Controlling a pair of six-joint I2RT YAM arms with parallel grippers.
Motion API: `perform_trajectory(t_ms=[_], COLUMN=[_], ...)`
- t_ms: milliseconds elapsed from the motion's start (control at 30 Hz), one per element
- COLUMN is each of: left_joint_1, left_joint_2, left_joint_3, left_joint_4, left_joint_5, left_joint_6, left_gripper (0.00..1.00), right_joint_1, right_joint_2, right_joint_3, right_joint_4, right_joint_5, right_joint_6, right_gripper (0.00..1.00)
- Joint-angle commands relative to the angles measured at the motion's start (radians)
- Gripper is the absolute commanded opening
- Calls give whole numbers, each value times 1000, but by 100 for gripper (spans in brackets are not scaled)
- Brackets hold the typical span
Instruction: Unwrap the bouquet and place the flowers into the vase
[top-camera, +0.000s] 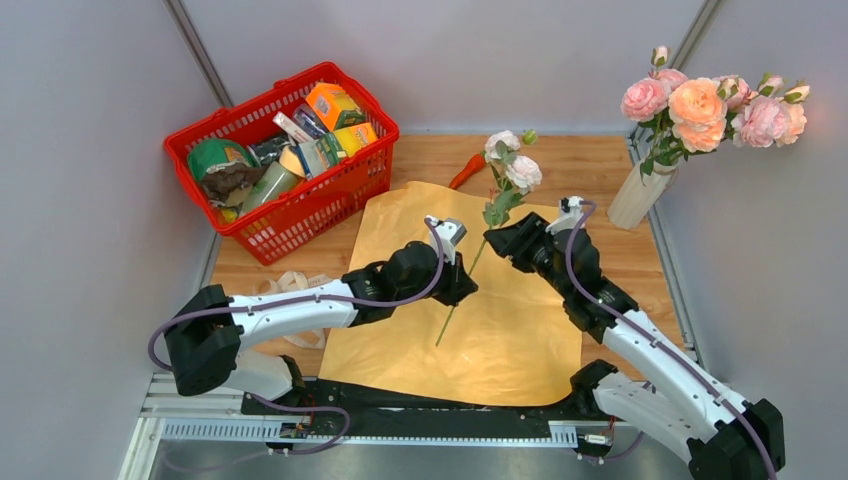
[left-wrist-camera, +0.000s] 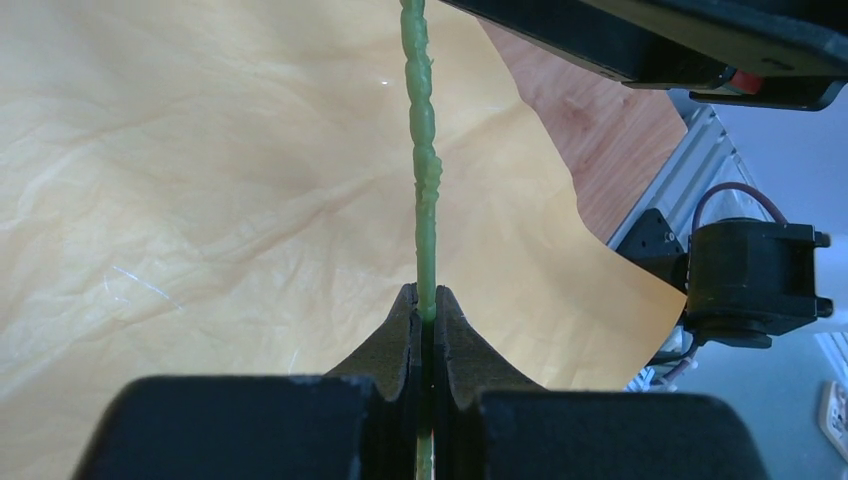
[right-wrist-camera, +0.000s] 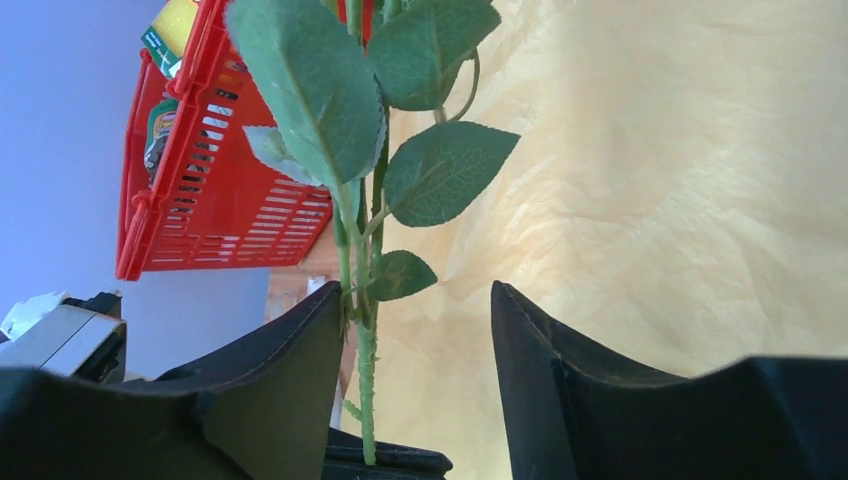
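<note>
The robot's left gripper is pinching the stem far from the white vase, so the right gripper should close just below the leaves before the left gripper lets go.
One flower, with pale pink blooms and a long green stem, hangs over the unfolded orange wrapping paper. My left gripper is shut on the stem partway along it, the jaws pinching it tight. Higher up, just below the leaves, my right gripper stands open around the stem. There the stem leans against one finger and the other finger is well apart. The white vase at the right edge holds several pink and peach flowers.
A red basket full of groceries stands at the back left. An orange toy carrot lies behind the paper. The cream ribbon lies on the wood left of the paper, by my left arm.
</note>
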Motion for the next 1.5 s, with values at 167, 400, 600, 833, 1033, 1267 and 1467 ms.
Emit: perform_trajectory(t_ms=[167,400,600,833,1033,1267,1467], left_joint_1=[-19,-22,-22,-22,-17,-10,-10], left_joint_2=[-39,-51,-108,-229,-355,-468,-583], left_joint_3=[9,6,51,156,183,180,0], left_joint_4=[122,104,-81,-346,-490,-605,-476], left_joint_5=[92,98,-11,-153,-345,-542,-594], left_joint_6=[85,98,153,294,458,567,598], left_gripper=[0,1,73,74,75,75,74], right_joint_1=[3,2,-1,-86,-338,-595,-643], right_joint_2=[16,41,10,-7,40,162,220], right_joint_3=[6,68,143,226,344,448,510], right_joint_4=[140,148,346,562,564,627,600], right_joint_5=[-4,14,262,204,-215,-468,-543], right_joint_6=[7,-85,-586,-1198,-1319,-1267,-1314], right_gripper=[47,0,0,0,0,0,0])
